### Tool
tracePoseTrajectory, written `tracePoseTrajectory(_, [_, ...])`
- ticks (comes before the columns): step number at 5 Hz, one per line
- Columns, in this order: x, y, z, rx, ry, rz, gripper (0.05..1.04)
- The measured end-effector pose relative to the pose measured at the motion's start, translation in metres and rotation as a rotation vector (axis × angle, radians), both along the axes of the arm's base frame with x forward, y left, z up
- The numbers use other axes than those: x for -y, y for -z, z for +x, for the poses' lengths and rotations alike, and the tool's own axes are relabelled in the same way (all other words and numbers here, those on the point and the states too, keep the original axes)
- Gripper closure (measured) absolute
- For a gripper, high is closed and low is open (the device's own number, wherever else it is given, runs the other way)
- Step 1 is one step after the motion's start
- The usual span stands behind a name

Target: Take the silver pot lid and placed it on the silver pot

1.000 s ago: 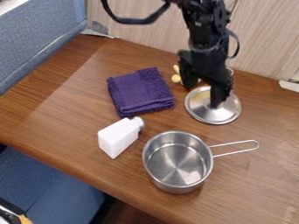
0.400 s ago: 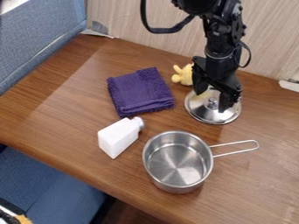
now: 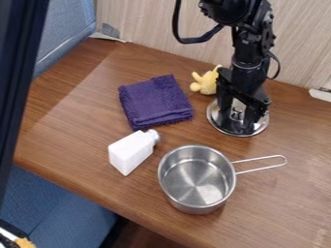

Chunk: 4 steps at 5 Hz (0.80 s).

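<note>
My gripper is to set the lid on the silver pot, which stands free with its wire handle sticking out. The silver pot will move and turn a little then.
The black gripper (image 3: 238,122) is low over the silver lid (image 3: 262,127), near the table's back right. Its fingers stand apart, one on each side of the lid's small knob (image 3: 237,113); whether they touch it I cannot tell. The lid lies flat on the table, partly hidden by the gripper. Nearer the front is the silver pot (image 3: 196,181), upright and uncovered, its wire handle pointing right.
A folded purple cloth (image 3: 155,102) lies left of the lid, and a yellow toy (image 3: 206,82) sits behind it. A white bottle (image 3: 131,152) lies left of the pot on the wooden table (image 3: 77,140). A dark bar (image 3: 21,82) crosses the left edge.
The gripper has moved right and down around the knob, and its fingers now show apart. The lid has shifted slightly right. A dark bar has come in at the left.
</note>
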<state>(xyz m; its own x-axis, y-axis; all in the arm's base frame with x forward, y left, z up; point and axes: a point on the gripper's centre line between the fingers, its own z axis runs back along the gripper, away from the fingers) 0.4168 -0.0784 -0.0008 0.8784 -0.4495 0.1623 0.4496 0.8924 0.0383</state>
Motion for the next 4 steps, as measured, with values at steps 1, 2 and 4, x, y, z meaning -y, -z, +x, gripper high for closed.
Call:
tracePoseTrajectory(1, [0.0003, -0.0005, 0.0011, 0.012, -0.010, 0.012, 0.399])
tracePoseTrajectory(2, [0.0033, 0.0008, -0.0003, 0.011, -0.011, 0.010, 0.672])
tracePoseTrajectory(4, [0.0024, 0.0008, -0.0008, 0.012, -0.009, 0.019, 0.793])
